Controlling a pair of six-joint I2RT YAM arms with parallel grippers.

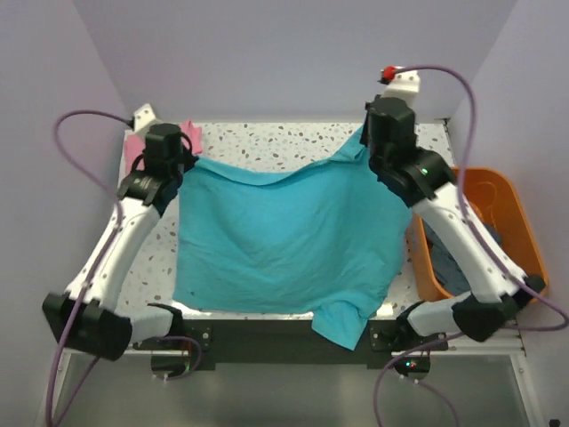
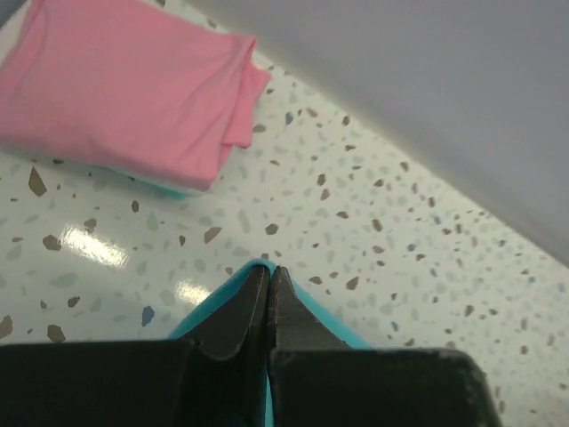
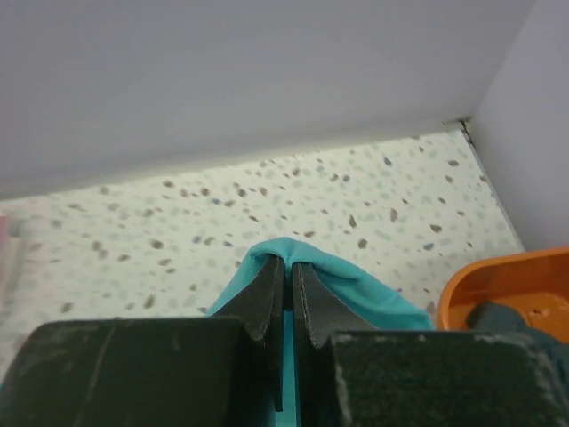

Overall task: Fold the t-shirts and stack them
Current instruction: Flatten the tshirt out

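Observation:
I can see the turquoise-teal t-shirt's near part hanging over the front edge [image 1: 340, 324], so I should raise its far edge [image 1: 267, 178] high with my right gripper and my left gripper and shake the t-shirt out.
The turquoise-teal t-shirt [image 1: 284, 236] is stretched across the table, its near part hanging over the front edge. My left gripper [image 1: 182, 162] is shut on its far left corner [image 2: 253, 271]. My right gripper [image 1: 369, 153] is shut on its far right corner [image 3: 302, 253]. Both hold the far edge above the table. A folded pink t-shirt [image 2: 124, 84] lies at the far left corner of the table, also in the top view [image 1: 135, 147]. A dark grey-blue t-shirt [image 1: 449, 262] lies in the orange tub.
The orange plastic tub [image 1: 498, 200] stands on the table's right side; its rim shows in the right wrist view [image 3: 507, 285]. The speckled table [image 1: 267, 138] ends at the back wall. Cables loop over both arms.

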